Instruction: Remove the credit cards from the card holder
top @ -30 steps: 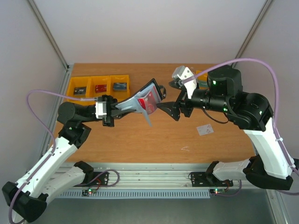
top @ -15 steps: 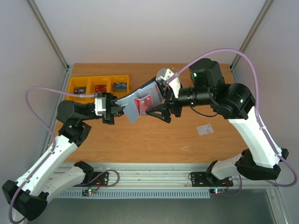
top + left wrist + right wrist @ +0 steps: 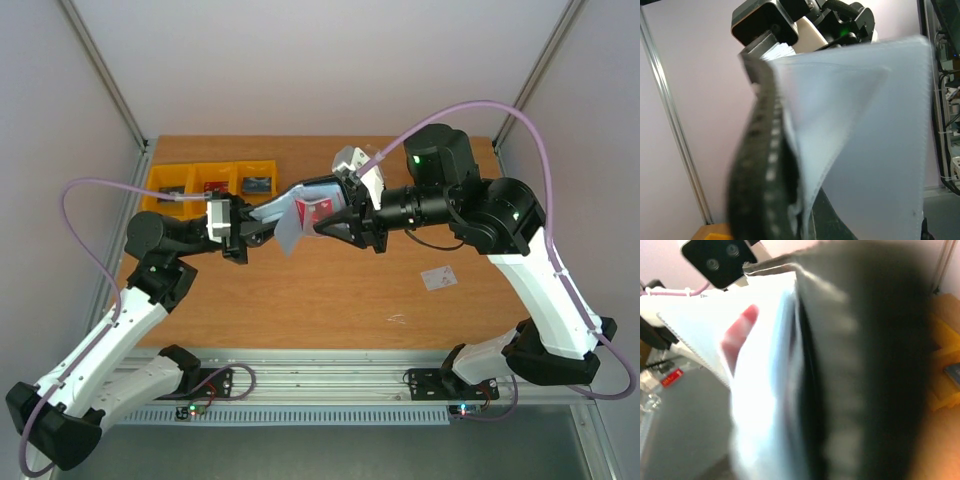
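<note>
The robot's left gripper is holding the grey-blue leaf (image 3: pixel 287 228) away from the red credit card (image 3: pixel 313 212), so the right gripper should move the card closer before the left gripper takes a new grip.
The card holder (image 3: pixel 285 218) hangs open in the air over the table, black outside, grey-blue inside. My left gripper (image 3: pixel 256 228) is shut on its left leaf; in the left wrist view the grey inside (image 3: pixel 880 130) and black edge (image 3: pixel 760 165) fill the frame. A red credit card (image 3: pixel 312 211) sits in the right leaf. My right gripper (image 3: pixel 325 224) has its fingers drawn in around that leaf and card. The right wrist view is a blur of black edge (image 3: pixel 865 365) and a red patch (image 3: pixel 741 330), so the grip itself is hidden. A whitish credit card (image 3: pixel 439 277) lies on the table.
Three yellow bins (image 3: pixel 210 183) holding small items stand in a row at the table's back left. The wooden table (image 3: pixel 330 300) ends in a metal rail at the near edge. Grey walls close in the left, right and back.
The right gripper's fingers, wide apart before, have moved onto the holder and narrowed around its right leaf and the red card. The left gripper has kept its hold with little movement.
</note>
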`<control>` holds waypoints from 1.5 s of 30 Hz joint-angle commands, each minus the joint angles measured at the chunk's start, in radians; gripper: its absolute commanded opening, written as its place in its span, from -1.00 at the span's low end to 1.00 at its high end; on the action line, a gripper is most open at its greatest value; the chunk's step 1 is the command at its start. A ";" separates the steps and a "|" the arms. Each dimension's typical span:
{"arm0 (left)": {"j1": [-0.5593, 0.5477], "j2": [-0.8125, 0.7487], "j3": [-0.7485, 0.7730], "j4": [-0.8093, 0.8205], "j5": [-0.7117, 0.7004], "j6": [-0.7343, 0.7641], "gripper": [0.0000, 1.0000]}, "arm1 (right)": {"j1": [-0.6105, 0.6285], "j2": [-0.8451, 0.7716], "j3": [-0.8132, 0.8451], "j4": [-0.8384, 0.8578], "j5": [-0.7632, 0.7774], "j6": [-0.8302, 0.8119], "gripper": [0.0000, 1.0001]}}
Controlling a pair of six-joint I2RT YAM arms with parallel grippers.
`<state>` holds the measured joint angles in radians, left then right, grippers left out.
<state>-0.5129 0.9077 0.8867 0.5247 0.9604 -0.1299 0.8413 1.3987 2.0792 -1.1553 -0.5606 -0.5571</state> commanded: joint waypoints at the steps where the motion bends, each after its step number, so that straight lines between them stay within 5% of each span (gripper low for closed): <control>1: -0.007 -0.011 0.027 0.020 -0.033 -0.031 -0.99 | -0.001 0.008 0.019 0.043 0.089 0.058 -0.90; 5: -0.009 -0.020 0.021 -0.001 -0.087 -0.054 -0.99 | -0.001 0.006 0.015 0.014 0.209 0.100 -0.97; 9: -0.009 -0.055 -0.021 -0.121 -0.294 -0.083 -0.05 | -0.001 0.011 0.013 -0.029 0.342 0.188 -0.98; 15: -0.009 -0.102 -0.102 -0.268 -0.561 -0.091 0.43 | -0.009 0.084 0.071 -0.215 0.697 0.384 -0.98; 20: -0.009 -0.111 -0.121 -0.280 -0.589 -0.075 0.40 | -0.010 0.200 0.179 -0.448 0.928 0.526 -0.98; 26: -0.009 -0.102 -0.100 -0.245 -0.153 -0.008 0.05 | 0.035 0.367 0.339 -0.550 0.952 0.530 -0.98; 29: -0.025 -0.075 -0.079 -0.259 -0.112 -0.055 -0.11 | 0.060 0.390 0.364 -0.523 0.935 0.504 -0.98; 41: -0.042 -0.016 -0.113 -0.241 -0.266 -0.153 -0.34 | 0.076 0.231 0.163 -0.172 0.270 0.177 -0.98; 45: -0.042 -0.052 -0.135 -0.235 -0.219 -0.156 -0.38 | 0.075 0.133 0.054 -0.097 0.140 0.082 -0.98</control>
<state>-0.5510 0.8940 0.7712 0.2367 0.7124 -0.2634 0.9092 1.6367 2.1933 -1.3899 -0.1967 -0.3321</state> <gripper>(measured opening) 0.316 0.077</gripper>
